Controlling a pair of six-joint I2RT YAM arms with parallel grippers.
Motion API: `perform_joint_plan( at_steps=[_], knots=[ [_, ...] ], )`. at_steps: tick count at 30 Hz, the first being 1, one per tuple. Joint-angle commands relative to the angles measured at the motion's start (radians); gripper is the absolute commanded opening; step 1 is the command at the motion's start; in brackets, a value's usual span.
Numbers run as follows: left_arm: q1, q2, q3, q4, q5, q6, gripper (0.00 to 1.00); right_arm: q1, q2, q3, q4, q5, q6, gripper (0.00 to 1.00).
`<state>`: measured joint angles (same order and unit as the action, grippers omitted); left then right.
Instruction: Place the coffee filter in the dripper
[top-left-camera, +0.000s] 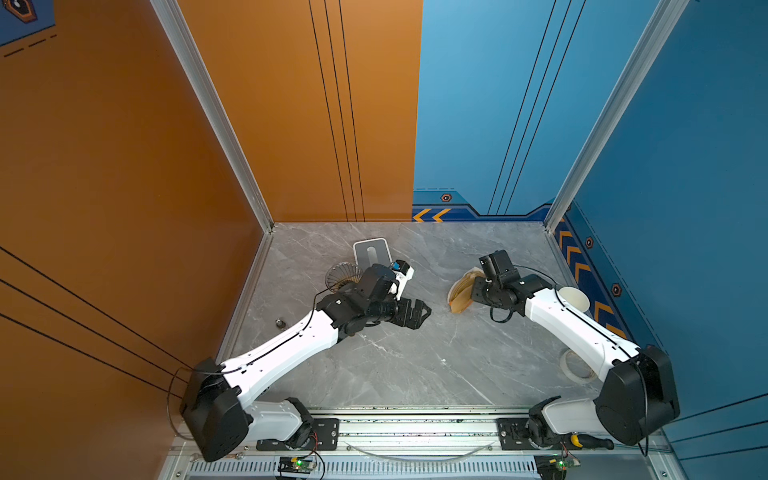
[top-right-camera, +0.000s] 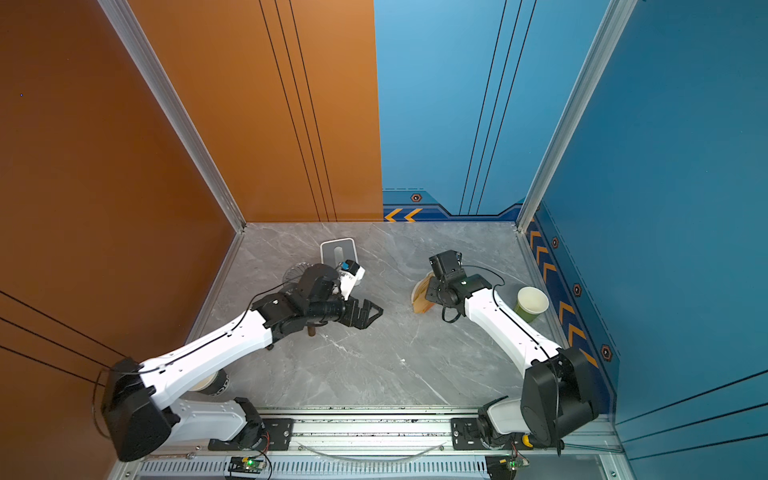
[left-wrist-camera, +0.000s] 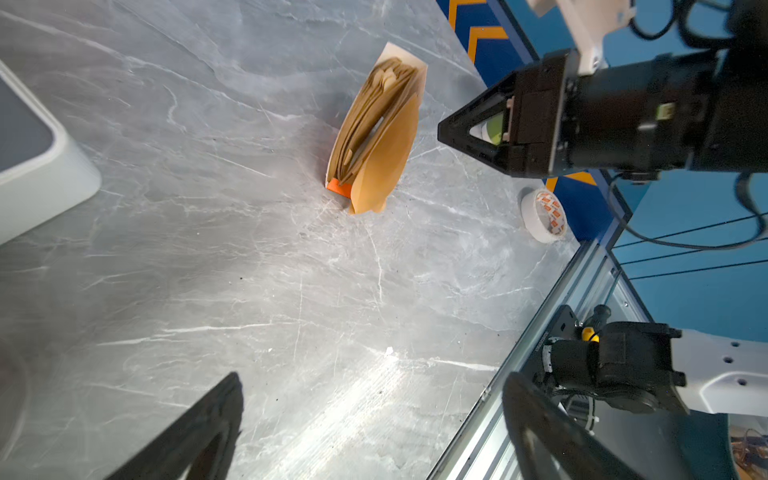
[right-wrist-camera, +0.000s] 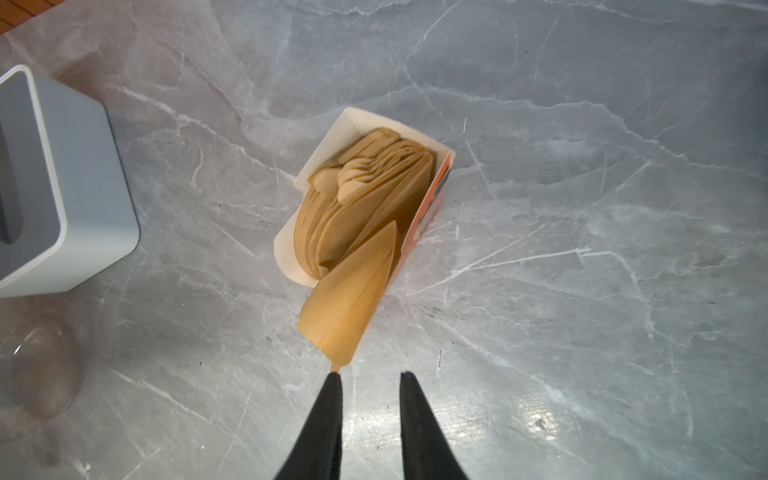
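Next, I move my empty right gripper away first, because it is hanging over the coffee filter sticking out of the box (top-left-camera: 462, 294). Then my left gripper should pinch the filter's near end (top-left-camera: 458, 308).
One tan coffee filter (right-wrist-camera: 353, 303) sticks out of a white and orange box (right-wrist-camera: 361, 124) that holds several more filters on the marble table. My right gripper (right-wrist-camera: 371, 376) hangs just above that filter, open by a narrow gap. The filter's tip touches one fingertip (right-wrist-camera: 334, 380), and only table shows between the fingers. Seen from the left wrist view, the filter (left-wrist-camera: 386, 158) leans at the box's near end, beside my right gripper (left-wrist-camera: 442, 135). The clear ribbed dripper (top-left-camera: 343, 276) (top-right-camera: 296, 272) stands at the back left, partly hidden by my left arm. My left gripper (top-left-camera: 424, 318) (left-wrist-camera: 374, 415) is wide open and empty over mid-table.
A grey-white block (top-left-camera: 371, 251) stands behind the dripper. A green paper cup (top-right-camera: 530, 303) and a roll of tape (left-wrist-camera: 544, 214) sit near the right wall. Another cup (top-right-camera: 212, 382) shows under my left arm. The front rail (top-left-camera: 415, 419) bounds the table.
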<state>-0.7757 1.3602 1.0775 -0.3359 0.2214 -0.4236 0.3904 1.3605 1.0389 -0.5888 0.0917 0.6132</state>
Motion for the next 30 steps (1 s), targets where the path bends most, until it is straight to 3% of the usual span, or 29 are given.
perform_joint_plan(
  at_steps=[1, 4, 6, 11, 17, 23, 30],
  knots=[
    [-0.034, 0.087, 0.074, 0.074, 0.024, 0.052, 0.98, -0.019, -0.11, -0.062, 0.046, -0.079, -0.057, 0.28],
    [-0.039, 0.2, 0.129, 0.109, 0.068, 0.037, 0.98, -0.055, -0.209, -0.13, 0.065, -0.161, -0.069, 0.36],
    [-0.041, 0.267, 0.175, 0.121, 0.082, 0.032, 0.96, -0.079, -0.28, -0.17, 0.067, -0.209, -0.08, 0.48],
    [-0.048, 0.385, 0.262, 0.131, 0.082, 0.099, 0.85, -0.139, -0.413, -0.224, 0.03, -0.325, -0.1, 0.65],
    [-0.043, 0.514, 0.369, 0.089, 0.124, 0.211, 0.65, -0.187, -0.513, -0.251, -0.004, -0.428, -0.1, 0.82],
    [-0.043, 0.616, 0.457, 0.05, 0.118, 0.28, 0.61, -0.197, -0.565, -0.266, -0.01, -0.477, -0.11, 1.0],
    [-0.045, 0.701, 0.523, 0.046, 0.07, 0.329, 0.6, -0.198, -0.575, -0.273, -0.011, -0.511, -0.121, 1.0]
  ],
)
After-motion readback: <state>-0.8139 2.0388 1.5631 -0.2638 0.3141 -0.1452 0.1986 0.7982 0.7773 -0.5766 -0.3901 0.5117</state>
